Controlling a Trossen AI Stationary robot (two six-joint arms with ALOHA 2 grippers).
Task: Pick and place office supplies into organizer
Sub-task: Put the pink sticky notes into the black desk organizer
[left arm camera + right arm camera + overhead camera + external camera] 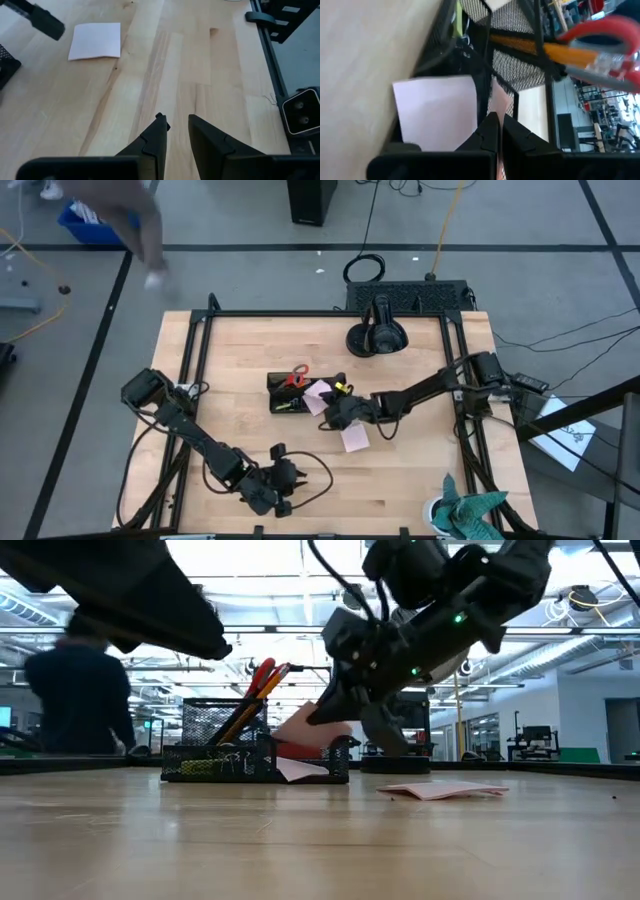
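Next, I let go of the pink sticky note [300, 727] over the paler sheet [437, 111] with my right gripper and press it down with closed fingers, because it tilts up above the organizer's side.
The black mesh organizer [285, 394] stands mid-table with red-handled scissors [297, 377] and orange pencils [250, 705] upright in it. My right gripper [333, 412] is at the organizer's right end, shut on a pink sticky note [308, 728]. A paler sheet [437, 110] lies against the organizer's wall beside the fingers. Another pink note [354, 438] lies flat on the table to the front right. My left gripper [287, 480] hovers near the front edge, open with a narrow gap and nothing between its fingers [177, 122]. My right gripper pinches a thin pink sheet by its edge [501, 102] between the two fingertips. The fingers come slanting down from the table's right side. The sheet [318, 393] sticks out past the fingertips over the organizer's right end, tilted; whether it rests on the wall I cannot tell.
The round black lamp base [375, 338] sits at the far side and a teal-green potted plant [470, 515] at the front right corner. Black frame rails [190, 380] border the table. A person [80, 690] stands beyond the table. Bare wood lies ahead of my left gripper [190, 65].
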